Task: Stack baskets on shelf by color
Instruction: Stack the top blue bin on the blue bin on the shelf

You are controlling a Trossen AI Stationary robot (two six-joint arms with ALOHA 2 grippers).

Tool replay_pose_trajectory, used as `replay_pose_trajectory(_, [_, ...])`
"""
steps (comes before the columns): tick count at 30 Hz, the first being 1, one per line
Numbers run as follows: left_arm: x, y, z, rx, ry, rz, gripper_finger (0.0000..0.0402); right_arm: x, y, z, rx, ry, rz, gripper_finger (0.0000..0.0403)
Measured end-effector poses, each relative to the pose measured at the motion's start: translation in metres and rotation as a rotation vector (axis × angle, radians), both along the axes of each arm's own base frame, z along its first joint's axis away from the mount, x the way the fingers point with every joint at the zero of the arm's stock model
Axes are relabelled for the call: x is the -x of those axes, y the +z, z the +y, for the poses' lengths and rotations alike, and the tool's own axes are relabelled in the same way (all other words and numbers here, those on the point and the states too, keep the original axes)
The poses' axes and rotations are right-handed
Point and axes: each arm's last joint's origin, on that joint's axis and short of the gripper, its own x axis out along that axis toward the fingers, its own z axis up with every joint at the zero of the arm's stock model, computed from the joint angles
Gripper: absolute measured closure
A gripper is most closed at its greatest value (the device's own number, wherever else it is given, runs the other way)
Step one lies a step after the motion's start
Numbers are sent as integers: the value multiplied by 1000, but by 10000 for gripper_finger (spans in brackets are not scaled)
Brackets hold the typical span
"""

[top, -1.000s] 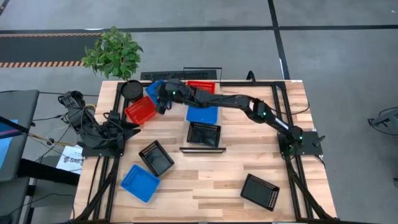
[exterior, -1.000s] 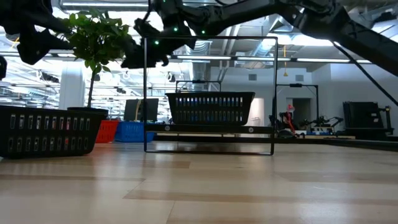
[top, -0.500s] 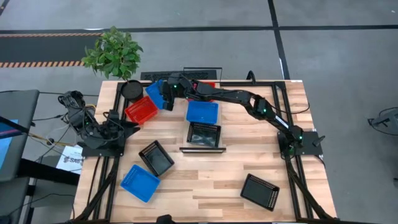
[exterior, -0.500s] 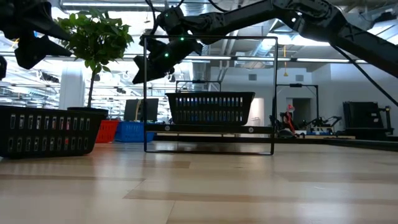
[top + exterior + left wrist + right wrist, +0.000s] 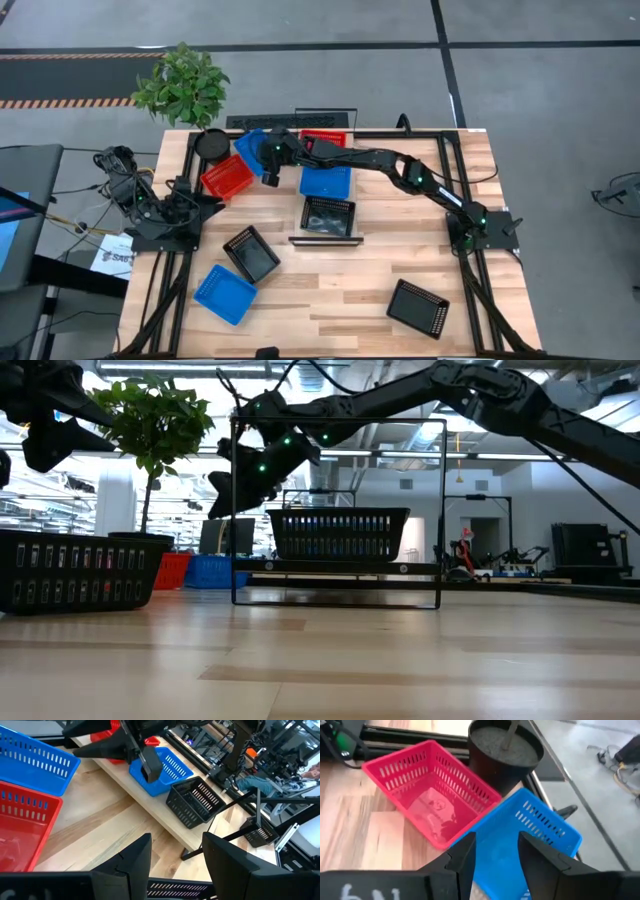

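The blue basket (image 5: 249,147) is only leaning on the red basket's rim (image 5: 241,159), so I expect it to come loose and settle flat when I pull it toward the shelf.
My right gripper (image 5: 266,172) (image 5: 495,855) is open and hangs above the far-left corner, its fingers over a blue basket (image 5: 248,148) (image 5: 540,830) that leans against the red basket (image 5: 225,177) (image 5: 425,790). In the low view the right gripper (image 5: 228,492) is well above the table. On the shelf (image 5: 340,568) stand a black basket (image 5: 328,215), a blue one (image 5: 325,183) and a red one (image 5: 323,140) in a row. My left gripper (image 5: 205,208) (image 5: 175,865) waits open at the table's left edge.
The round black plant pot (image 5: 211,143) (image 5: 505,750) stands just beyond the red and blue baskets. Loose on the near tabletop lie a black basket (image 5: 250,253), a blue basket (image 5: 225,293) and another black basket (image 5: 418,308). Black frame rails run along the table's left and right sides.
My right gripper has sunk toward the blue basket at the far left and tipped further downward, staying open. The baskets have kept their places.
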Motion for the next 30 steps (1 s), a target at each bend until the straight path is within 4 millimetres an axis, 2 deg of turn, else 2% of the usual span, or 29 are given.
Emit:
replay_pose_trajectory(9, [0, 0, 0, -9, 12, -8, 235, 1, -4, 5, -87, -42, 15, 235])
replay_pose_trajectory(12, [0, 1, 1, -31, 38, -19, 244, 4, 6, 14, -82, -21, 39, 235])
replay_pose_trajectory(14, [-1, 1, 2, -45, 75, -22, 256, 8, 28, 22, -66, -6, 21, 235])
replay_pose_trajectory(18, [-7, 0, 1, -84, 152, 14, 291, 28, 83, 30, -34, 5, -37, 235])
replay_pose_trajectory(23, [-21, -5, -3, -124, 240, 133, 343, 51, 114, 40, -38, 14, 19, 235])
replay_pose_trajectory(27, [-35, -11, -5, -135, 289, 249, 389, 78, 160, 52, -29, 24, -27, 235])
replay_pose_trajectory(30, [-49, -14, -5, -142, 334, 301, 398, 96, 184, 60, -25, 27, -44, 235])
